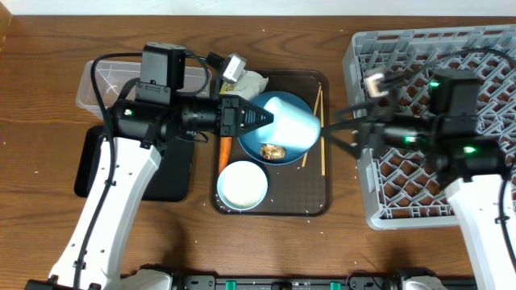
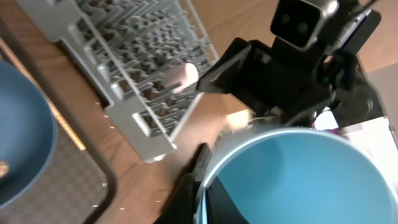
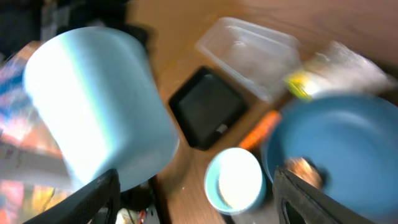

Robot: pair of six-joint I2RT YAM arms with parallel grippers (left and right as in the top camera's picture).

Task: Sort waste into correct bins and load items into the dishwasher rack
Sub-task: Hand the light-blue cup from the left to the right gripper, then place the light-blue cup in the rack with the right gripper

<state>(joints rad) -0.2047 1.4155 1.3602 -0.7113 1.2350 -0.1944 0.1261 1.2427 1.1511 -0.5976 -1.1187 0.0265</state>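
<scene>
I am holding the light-blue cup's rim point(image 1: 271, 114) with my left gripper far from the dishwasher rack, so I should take the cup by its base point(image 1: 312, 131) with my right gripper and load it.
My left gripper point(image 1: 266, 118) is shut on the rim of the small light-blue cup point(image 1: 292, 121), which hangs on its side above the large dark-blue bowl point(image 1: 270, 145). One left finger point(image 2: 193, 183) sits outside the cup's rim point(image 2: 249, 146). A brown food lump point(image 1: 272, 151) lies in that bowl. My right gripper point(image 1: 332, 133) stands open just right of the cup, its fingers point(image 3: 93, 199) spread wide and apart from the cup point(image 3: 99, 106). The grey dishwasher rack point(image 1: 427, 185) is at the right, with a pale pink cup point(image 2: 180, 78) lying in it.
On the brown serving tray point(image 1: 310, 201) are the white bowl point(image 1: 242, 184), a carrot point(image 1: 224, 149) and chopsticks point(image 1: 319, 129). A crumpled wrapper point(image 1: 244, 80) lies at its far edge. The clear tub point(image 1: 121, 80) and black tray point(image 1: 173, 173) are at the left.
</scene>
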